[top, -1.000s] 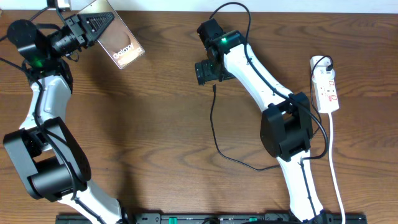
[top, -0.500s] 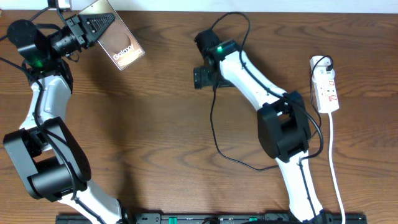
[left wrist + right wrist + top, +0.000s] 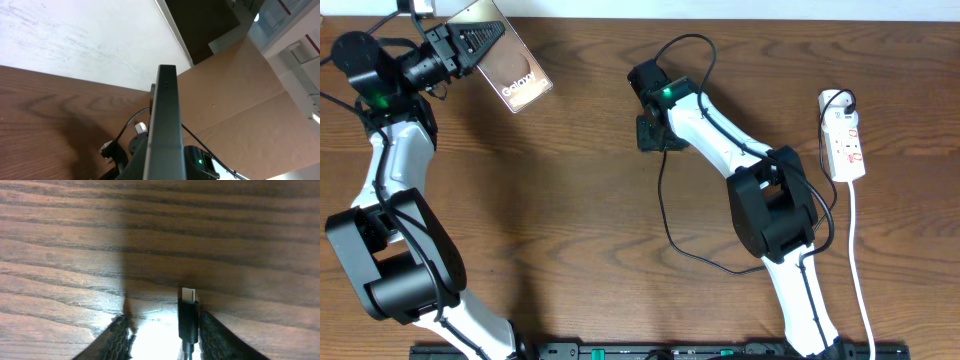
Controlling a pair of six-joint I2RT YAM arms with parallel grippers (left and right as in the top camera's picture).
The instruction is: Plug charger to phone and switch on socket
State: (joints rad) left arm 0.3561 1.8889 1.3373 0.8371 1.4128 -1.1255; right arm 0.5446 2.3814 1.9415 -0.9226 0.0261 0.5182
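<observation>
The plug (image 3: 188,295) is resting against one finger of my open right gripper, so next I center my fingers on its black body (image 3: 188,320) before I lift it toward the phone.
The bronze-brown phone (image 3: 516,78) with "Galaxy" lettering is held tilted above the table's far left corner, my left gripper (image 3: 470,42) shut on its upper end. In the left wrist view only the phone's thin grey edge (image 3: 165,120) shows, hiding the fingers. The charger, a thin black cable (image 3: 665,205), loops across the middle of the table. Its plug tip (image 3: 188,294) lies flat on the wood between the jaws of my right gripper (image 3: 165,335). The plug rests against the right finger (image 3: 216,336), with a wide gap to the left finger (image 3: 118,336), so the jaws are open around it. The white socket (image 3: 844,140) lies at the far right.
The socket's white cord (image 3: 857,260) runs down the right side towards the front edge. A white wall and brown cardboard panels (image 3: 240,90) stand behind the table. The right arm's body (image 3: 775,205) stretches across the right half.
My right gripper has moved left and come down over the charger's plug end, and its jaws have narrowed around it. The left gripper and phone have not moved.
</observation>
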